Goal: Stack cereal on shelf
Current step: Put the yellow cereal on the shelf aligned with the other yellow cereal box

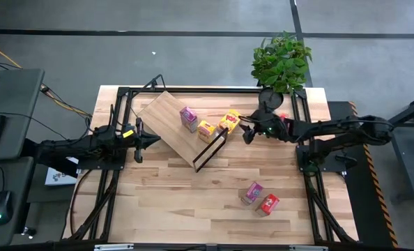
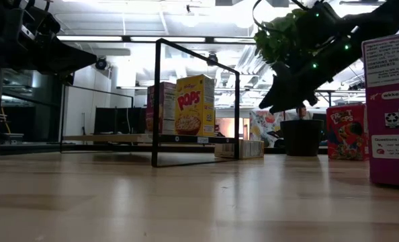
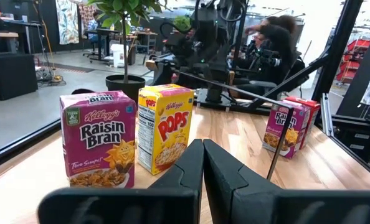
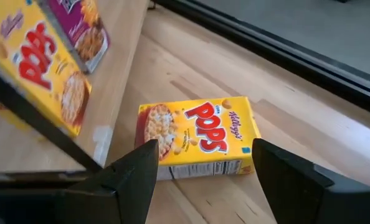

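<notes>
The robot can expect the yellow box [image 1: 230, 120] beside the frame to slide and turn flat when the robot drags it, because the box lies on its broad side [image 4: 199, 129].
The shelf [image 1: 166, 117], a light wood board with a black wire frame [image 1: 210, 149] at its end, lies slantwise on the table. A pink-purple cereal box [image 3: 99, 138] and a yellow box [image 3: 165, 126] stand upright on it. A second yellow box [image 4: 197, 135] lies flat on the table beside the frame. My right gripper [image 4: 205, 149] is open just above this box, one finger on either side. My left gripper [image 3: 202, 165] is shut and hovers over the shelf's left edge, pointing at the standing boxes. Another pink-purple box [image 1: 251, 192] and a red box [image 1: 267, 204] rest on the table nearer the front.
A potted green plant [image 1: 280, 64] stands at the table's far right, close behind my right arm. A black metal frame [image 1: 123, 94] runs round the tabletop's edges. Bare wood [image 1: 172, 202] lies between the shelf and the near edge.
</notes>
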